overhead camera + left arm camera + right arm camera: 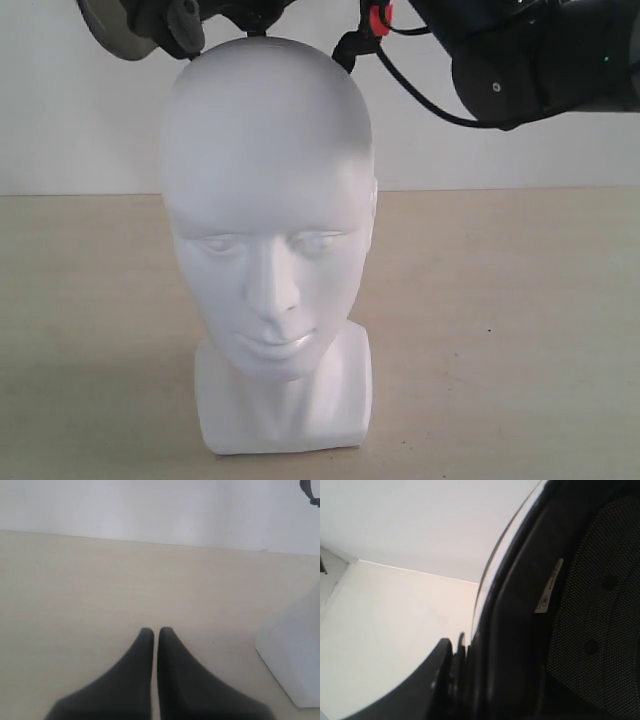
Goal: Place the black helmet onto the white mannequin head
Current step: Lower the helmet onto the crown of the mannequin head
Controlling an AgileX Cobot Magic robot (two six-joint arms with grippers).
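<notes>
The robot's right gripper should move the helmet forward over the head's top (265, 62) before lowering it, because the black helmet (185, 27) hangs behind the white mannequin head's top.
The white mannequin head (268, 200) stands upright on its block base at the table's middle, facing the exterior camera. Only the underside of the black helmet (172, 28) shows, at the exterior view's top edge just above the crown, with a strap and red buckle (379, 17) hanging beside it. The helmet's mesh lining and rim (580, 605) fill the right wrist view, where my right gripper (465, 647) is shut on the rim. My left gripper (156, 630) is shut and empty, low over the table, beside the base (295, 665).
The right arm's dark body (540, 60) reaches in from the upper right of the exterior view. A pale wooden tabletop (520, 330) spreads around the head, with a white wall behind it. The left gripper does not show in the exterior view.
</notes>
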